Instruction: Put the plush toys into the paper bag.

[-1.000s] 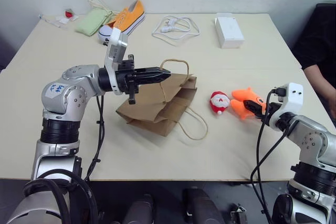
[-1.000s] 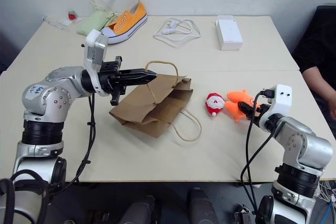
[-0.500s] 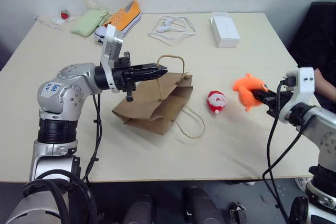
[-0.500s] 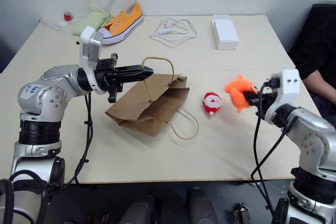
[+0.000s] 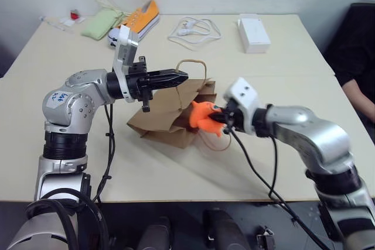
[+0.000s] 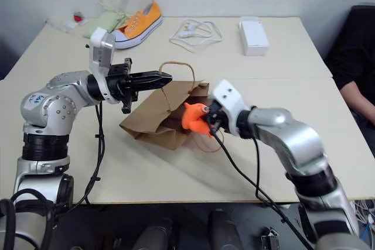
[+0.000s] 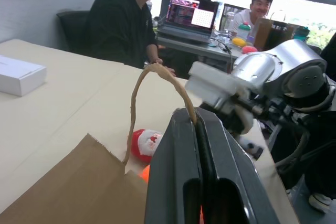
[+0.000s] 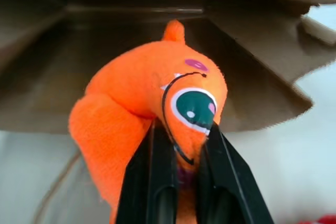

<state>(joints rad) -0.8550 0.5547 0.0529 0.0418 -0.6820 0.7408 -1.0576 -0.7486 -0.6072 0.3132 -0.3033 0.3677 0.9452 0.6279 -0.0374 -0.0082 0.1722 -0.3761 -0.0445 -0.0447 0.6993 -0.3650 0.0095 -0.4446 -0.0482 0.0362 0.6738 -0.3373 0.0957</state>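
Note:
The bag's opening (image 6: 172,123) is wide open ahead of the orange toy (image 6: 193,118), so the robot's right gripper should keep moving in until the orange toy is past the bag's edge.
The brown paper bag (image 5: 159,120) lies on its side at the table's middle. My left gripper (image 5: 180,76) is shut on the bag's upper cord handle (image 5: 193,62) and holds it up, so the mouth gapes toward my right arm. Right at that mouth, my right gripper (image 5: 215,118) is shut on the bright orange plush toy (image 5: 201,117). The right wrist view shows the orange toy (image 8: 152,93) pinched between the fingers, with the bag's dark inside (image 8: 105,24) just beyond it. The red-and-white plush toy (image 7: 146,144) lies on the table beside the bag's mouth.
At the table's far side lie an orange sneaker (image 5: 139,18), a green pouch (image 5: 99,24), a white cable (image 5: 196,27) and a white box (image 5: 254,27). A person's arm (image 5: 358,89) rests at the right edge. More people sit beyond the table in the left wrist view.
My right gripper closed on the orange toy at the table's right, lifted it and carried it left to the bag's mouth. The left gripper and the bag have stayed put.

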